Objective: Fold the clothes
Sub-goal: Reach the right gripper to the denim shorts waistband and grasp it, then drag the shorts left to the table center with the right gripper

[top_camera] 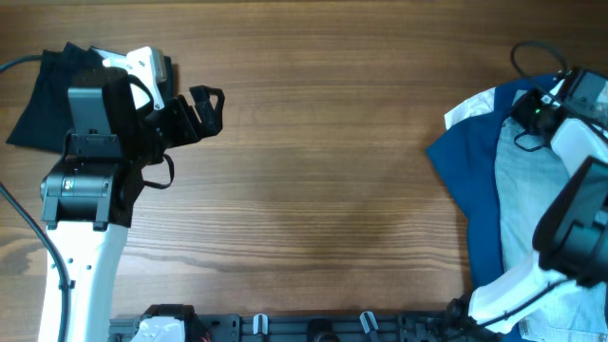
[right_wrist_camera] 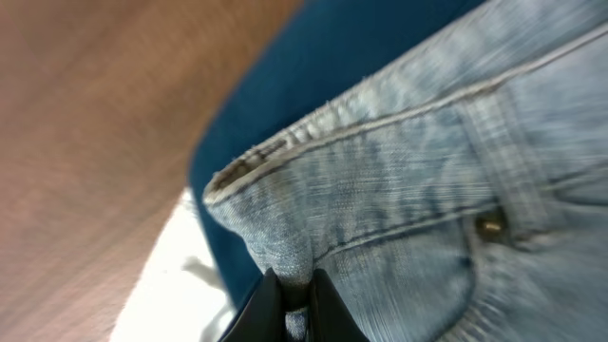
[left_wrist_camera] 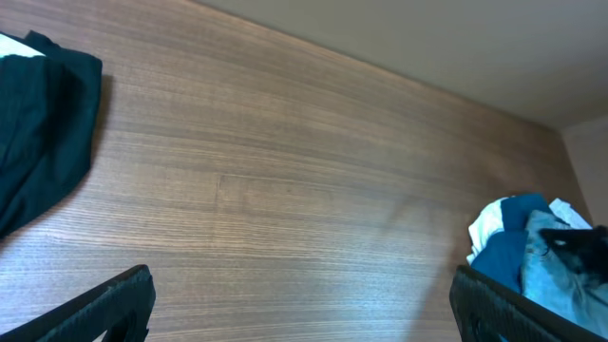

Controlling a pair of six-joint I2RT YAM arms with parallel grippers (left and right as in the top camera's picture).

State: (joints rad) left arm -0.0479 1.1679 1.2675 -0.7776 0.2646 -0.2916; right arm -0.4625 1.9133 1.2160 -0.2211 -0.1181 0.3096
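Observation:
The denim shorts [top_camera: 522,190] are on the navy garment, a long way from my left gripper. My right gripper should bring their waistband [right_wrist_camera: 356,142] over so my left gripper can take it.
The pale-blue denim shorts [top_camera: 532,204] lie on a navy garment [top_camera: 475,171] at the table's right edge. In the right wrist view the shorts [right_wrist_camera: 408,180] show a waistband seam, a rivet and a pocket edge. My right gripper [right_wrist_camera: 293,299] is shut on a pinched fold of the denim near the waistband. In the overhead view it [top_camera: 528,119] is at the top of the pile. A black garment [top_camera: 47,95] lies at the far left, partly under my left arm. My left gripper [top_camera: 207,106] is open and empty above bare table.
White cloth [top_camera: 475,106] shows at the top left of the right-hand pile and beside the navy garment in the right wrist view [right_wrist_camera: 171,285]. The left wrist view shows the black garment [left_wrist_camera: 43,133] at its left and the pile [left_wrist_camera: 532,252] far right.

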